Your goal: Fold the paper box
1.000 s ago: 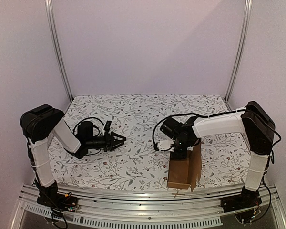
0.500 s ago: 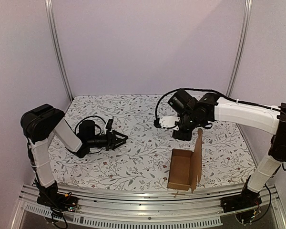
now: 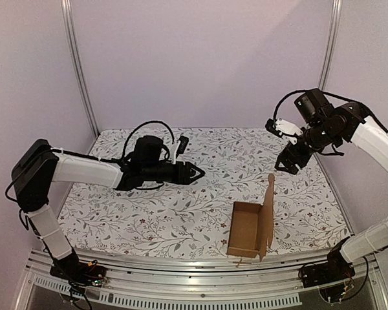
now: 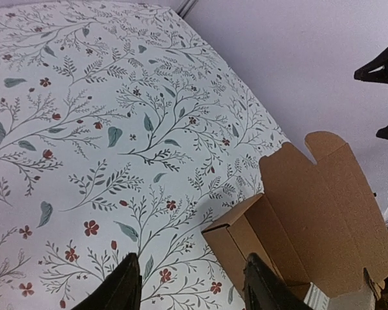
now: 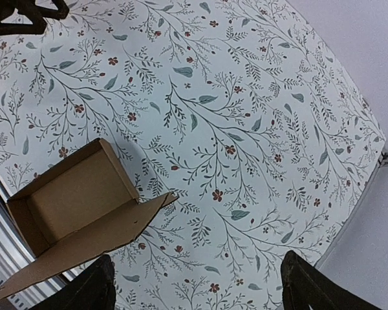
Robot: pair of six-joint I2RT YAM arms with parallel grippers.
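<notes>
The lid flap (image 3: pixel 267 216) stands on the other side of the paper box from my left gripper, so next my right gripper rotates the box (image 3: pixel 245 226) until the lid flap is at the back.
The paper box (image 3: pixel 246 227) is a brown cardboard tray standing near the table's front edge, right of centre, open on top. Its lid flap (image 3: pixel 269 208) stands upright along the right side. In the left wrist view the paper box (image 4: pixel 291 223) lies ahead and to the right; in the right wrist view the paper box (image 5: pixel 71 197) lies far below at the left. My left gripper (image 3: pixel 194 172) hovers open left of the box and holds nothing. High above the table, behind and right of the box, my right gripper (image 3: pixel 290 161) is wide open and holds nothing.
A floral cloth (image 3: pixel 181 213) covers the table. A metal rail (image 3: pixel 181 265) runs along the near edge just in front of the box. Two upright metal posts (image 3: pixel 81 71) stand at the back corners, and walls close in on three sides.
My right gripper let go at the box, opened wide and rose away to the back right. My left arm stretched out to the right toward the table's middle, its jaws a little wider.
</notes>
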